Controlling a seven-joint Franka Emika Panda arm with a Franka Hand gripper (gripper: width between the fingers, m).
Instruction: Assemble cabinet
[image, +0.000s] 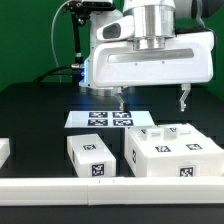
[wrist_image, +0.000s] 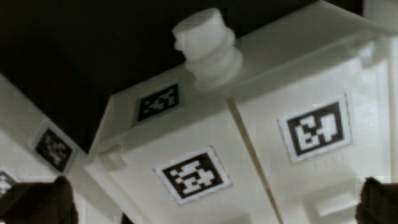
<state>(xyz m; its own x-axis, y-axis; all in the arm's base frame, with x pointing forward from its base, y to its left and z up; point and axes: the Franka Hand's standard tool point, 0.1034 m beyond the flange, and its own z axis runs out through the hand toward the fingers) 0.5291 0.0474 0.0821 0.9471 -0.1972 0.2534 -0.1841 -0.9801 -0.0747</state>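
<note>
The cabinet (image: 176, 158) is lying with its near edge at the white rail (image: 172, 191), so it will tip up to standing there when I raise its knob.
The cabinet (image: 172, 153) is a large white box with black-and-white tags, lying on its back on the black table toward the exterior view's right. My gripper (image: 152, 101) hangs open above its rear part, the fingers (image: 122, 100) spread wide and clear of it. In the wrist view the cabinet (wrist_image: 231, 120) fills most of the picture, showing three tags and a rounded white knob (wrist_image: 208, 45) on one edge. The gripper (wrist_image: 206, 206) has one dark fingertip in each lower corner, and nothing is held between them.
A smaller white tagged block (image: 90, 156) lies at the exterior view's left of the cabinet, seen also in the wrist view (wrist_image: 39, 135). The marker board (image: 106, 118) lies behind it. Another white part (image: 3, 150) sits at the left edge. A white rail (image: 90, 192) runs along the front.
</note>
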